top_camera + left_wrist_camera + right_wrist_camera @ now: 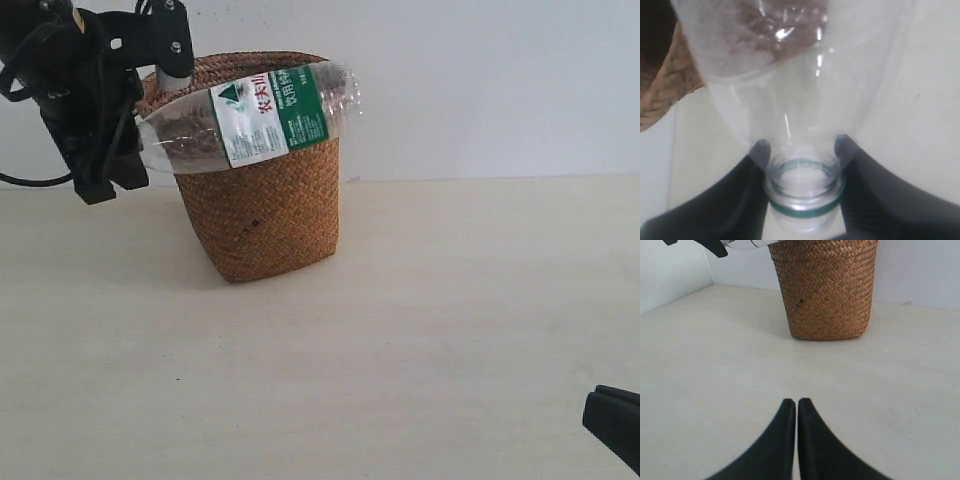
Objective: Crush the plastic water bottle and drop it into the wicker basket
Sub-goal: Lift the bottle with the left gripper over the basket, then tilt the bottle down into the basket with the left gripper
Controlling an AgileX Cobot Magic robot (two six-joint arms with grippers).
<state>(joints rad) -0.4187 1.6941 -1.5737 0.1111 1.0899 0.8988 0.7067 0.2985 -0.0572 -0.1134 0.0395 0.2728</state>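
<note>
I should use my left gripper to tip up the bottle's base and carry the bottle over the basket's opening [232,66], because the water bottle [250,118] is hanging level outside the wicker basket's front rim.
The clear plastic water bottle [260,120] hangs nearly level at rim height of the wicker basket [265,215], crossing the basket's upper front in the exterior view. Its white-and-green label faces that camera. My left gripper [128,150] is shut on the bottle's neck. In the left wrist view the gripper [802,145] pinches the neck just above the green ring [802,207]; the mouth is open and no cap shows. The bottle's body [800,90] stretches away towards the basket rim [665,95]. My right gripper [797,402] is shut on nothing, low over the table, well away from the basket [827,290].
The basket stands on a pale wooden table [420,330] before a white wall. The right gripper [612,425] shows only as a dark tip at the lower right corner of the exterior view. The left arm's cables hang left of the basket.
</note>
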